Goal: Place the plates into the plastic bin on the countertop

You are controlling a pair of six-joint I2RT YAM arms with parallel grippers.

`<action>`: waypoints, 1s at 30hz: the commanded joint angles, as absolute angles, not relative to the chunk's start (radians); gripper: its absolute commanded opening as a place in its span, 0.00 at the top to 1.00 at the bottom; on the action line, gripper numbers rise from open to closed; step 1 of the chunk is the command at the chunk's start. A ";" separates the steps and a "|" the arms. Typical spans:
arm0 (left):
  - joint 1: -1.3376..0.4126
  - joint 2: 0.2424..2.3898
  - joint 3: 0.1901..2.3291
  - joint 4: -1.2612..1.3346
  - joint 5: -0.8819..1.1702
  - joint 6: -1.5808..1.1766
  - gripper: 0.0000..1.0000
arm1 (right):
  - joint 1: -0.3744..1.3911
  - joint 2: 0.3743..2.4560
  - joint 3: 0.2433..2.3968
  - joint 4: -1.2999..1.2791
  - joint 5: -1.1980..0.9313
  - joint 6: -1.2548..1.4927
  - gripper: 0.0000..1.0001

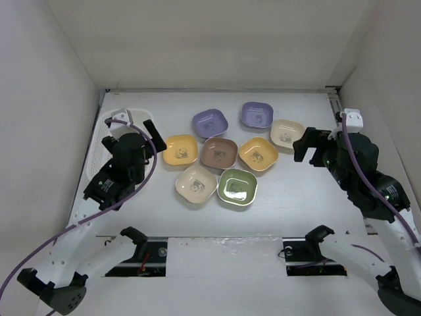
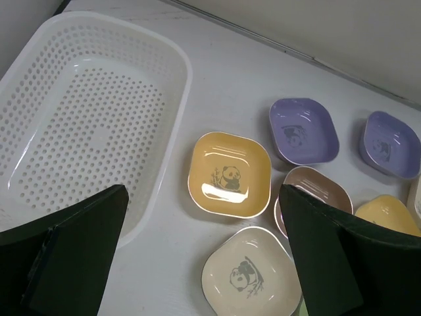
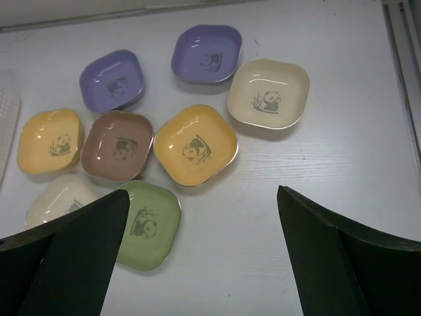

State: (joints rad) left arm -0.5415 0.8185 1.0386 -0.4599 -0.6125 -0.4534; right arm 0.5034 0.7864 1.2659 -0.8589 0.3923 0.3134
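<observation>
I can see a gap (image 1: pixel 199 152) between the orange-yellow plate near the bin and the brown plate, so I should keep moving my left gripper until its fingers are on both sides of the orange-yellow plate's rim there (image 1: pixel 197 148).
Several plates lie clustered on the white countertop (image 1: pixel 289 197): two lavender (image 1: pixel 210 122) (image 1: pixel 256 114), two orange-yellow (image 1: pixel 180 149) (image 1: pixel 258 153), two cream (image 1: pixel 287 134) (image 1: pixel 196 184), a brown one (image 1: pixel 218 153) and a green one (image 1: pixel 237 187). The plastic bin (image 2: pixel 85 112) stands empty at the left, and my left arm hides most of it from above. My left gripper (image 2: pixel 202 189) hovers open between the bin and the left orange-yellow plate (image 2: pixel 229 174). Open too, my right gripper (image 3: pixel 202 192) hangs over bare surface right of the green plate (image 3: pixel 146 225).
White walls close in the countertop at the left, back and right. A metal rail (image 3: pixel 402 79) runs along the right edge. Purple cables (image 1: pixel 368 178) trail from both arms.
</observation>
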 commanded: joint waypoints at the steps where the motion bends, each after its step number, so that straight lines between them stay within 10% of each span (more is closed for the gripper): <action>1: -0.541 0.822 1.077 -0.443 -0.623 -0.449 0.00 | 0.495 0.776 1.313 -0.836 0.410 0.304 0.00; 22: -0.601 1.606 1.382 -0.319 -0.362 -0.618 0.00 | 0.495 0.709 1.195 -0.792 0.219 0.313 0.00; 30: -0.577 1.847 1.552 -0.396 -0.371 -0.640 0.19 | 0.495 0.673 1.166 -0.792 0.199 0.313 0.00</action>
